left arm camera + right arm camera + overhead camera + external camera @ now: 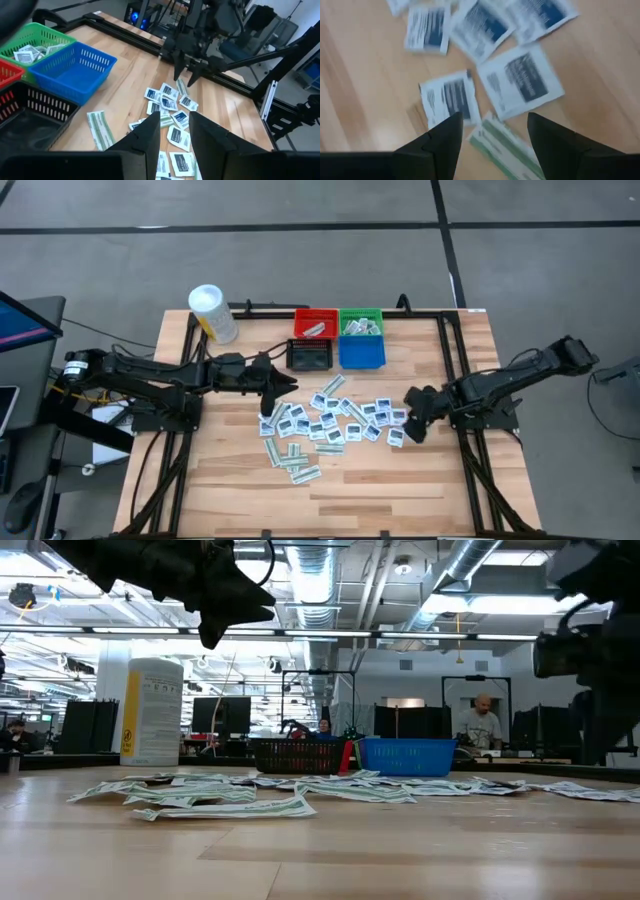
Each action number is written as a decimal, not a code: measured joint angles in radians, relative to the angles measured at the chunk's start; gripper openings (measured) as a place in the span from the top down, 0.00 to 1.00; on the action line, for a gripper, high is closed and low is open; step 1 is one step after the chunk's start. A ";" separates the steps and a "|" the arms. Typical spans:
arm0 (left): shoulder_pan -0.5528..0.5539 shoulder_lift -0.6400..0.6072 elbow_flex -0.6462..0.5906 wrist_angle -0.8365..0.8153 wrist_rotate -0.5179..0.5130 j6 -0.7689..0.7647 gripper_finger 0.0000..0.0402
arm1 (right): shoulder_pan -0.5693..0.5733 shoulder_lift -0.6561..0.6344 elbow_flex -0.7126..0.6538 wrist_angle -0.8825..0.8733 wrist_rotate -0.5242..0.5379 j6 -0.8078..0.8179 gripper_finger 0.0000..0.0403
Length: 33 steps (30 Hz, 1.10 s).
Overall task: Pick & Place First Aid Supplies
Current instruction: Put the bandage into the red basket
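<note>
My right gripper should take the green-white strip (507,150) that lies under it, far from my left gripper, and then hand it across to my left gripper near the black bin (309,355).
The first aid supplies (330,420) lie scattered flat on the wooden table's middle: square white packets with dark print (520,80) and pale green-white strips (502,145). More packets lie in the green bin (360,325) and the red bin (315,325). My left gripper (275,395) hovers open above the pile's left end, nothing between its fingers (150,132). My right gripper (412,420) hangs open, slanting down over the pile's right end. In the right wrist view its fingers (440,145) stand on either side of a strip, clear of it.
A black bin (309,355) and a blue bin (361,352) stand just beyond the pile, in front of the red and green ones. A white tub with a yellow label (212,312) stands at the far left. Black frame rails (455,380) run along the table's sides.
</note>
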 joint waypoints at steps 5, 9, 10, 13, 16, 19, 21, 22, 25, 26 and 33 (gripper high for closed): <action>0.000 0.000 0.000 0.009 0.000 -0.001 0.74 | 0.064 0.074 0.000 0.001 -0.014 -0.131 0.46; 0.000 0.000 0.000 0.012 0.000 0.000 0.74 | 0.091 0.159 0.000 -0.001 -0.013 -0.162 0.46; 0.000 0.000 0.000 0.012 0.000 -0.001 0.74 | 0.093 0.182 0.000 -0.004 -0.013 -0.167 0.46; 0.000 0.000 0.000 0.013 0.000 -0.001 0.74 | 0.104 0.246 0.007 0.002 -0.002 -0.189 0.46; 0.000 0.000 0.000 0.014 0.000 0.000 0.74 | 0.116 0.305 0.011 0.001 0.014 -0.189 0.46; 0.000 0.000 0.000 0.014 0.000 0.000 0.74 | 0.130 0.341 0.020 -0.002 0.027 -0.189 0.47; 0.000 0.000 0.000 0.015 0.000 0.000 0.74 | 0.140 0.354 0.029 -0.015 0.039 -0.186 0.50; 0.000 0.000 0.000 0.015 0.000 0.000 0.74 | 0.146 0.356 0.031 -0.020 0.045 -0.185 0.51; 0.000 0.000 0.000 0.015 0.000 0.000 0.74 | 0.149 0.358 0.042 -0.040 0.062 -0.185 0.59; 0.000 0.000 0.000 0.015 0.000 0.000 0.74 | 0.149 0.356 0.043 -0.042 0.061 -0.185 0.61; 0.000 0.000 0.000 0.015 0.000 0.004 0.74 | 0.149 0.356 0.080 -0.070 0.046 -0.188 0.83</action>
